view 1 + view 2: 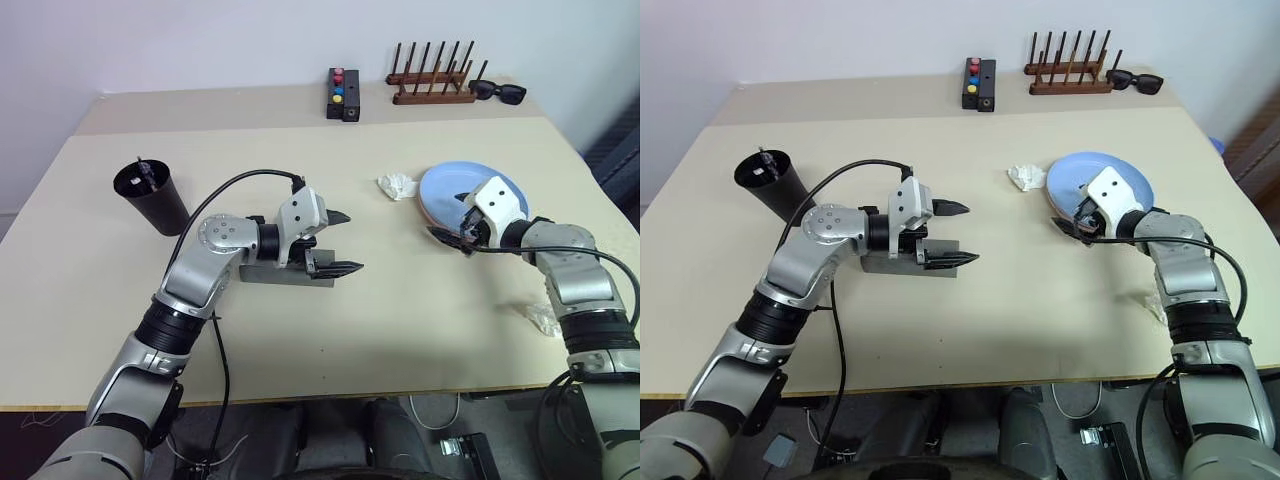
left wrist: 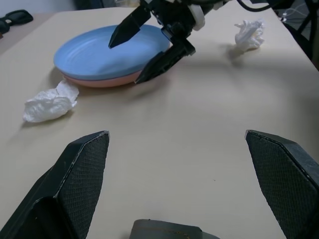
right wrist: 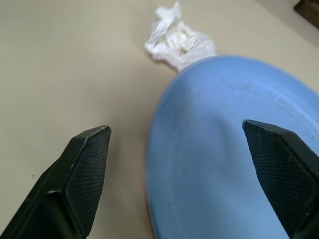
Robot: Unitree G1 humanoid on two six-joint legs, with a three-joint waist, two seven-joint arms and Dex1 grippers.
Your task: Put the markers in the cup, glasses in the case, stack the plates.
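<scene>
The blue plate (image 1: 470, 183) sits square on the pink plate, so my right gripper goes on to the tissue (image 1: 543, 319) near the front edge of the table and closes there.
The plates are stacked at the right, the light blue plate (image 1: 470, 180) on top of the salmon pink plate (image 2: 102, 82). My right gripper (image 1: 455, 222) is open at the near rim of the stack, one finger over the blue plate and the other down by the table. In the middle of the table, my left gripper (image 1: 350, 241) hangs open and empty just above the grey case (image 1: 285, 275), whose lid looks shut. The black cup (image 1: 152, 198) stands at the left, with thin marker tips (image 1: 143, 168) poking out of it. The glasses are at the back right.
A crumpled tissue (image 1: 397, 186) lies just left of the plates, and another (image 1: 540, 318) lies near the table's right front edge. Along the back stand a black box with coloured buttons (image 1: 343, 95), a wooden rack (image 1: 432, 80) and the black glasses (image 1: 497, 91).
</scene>
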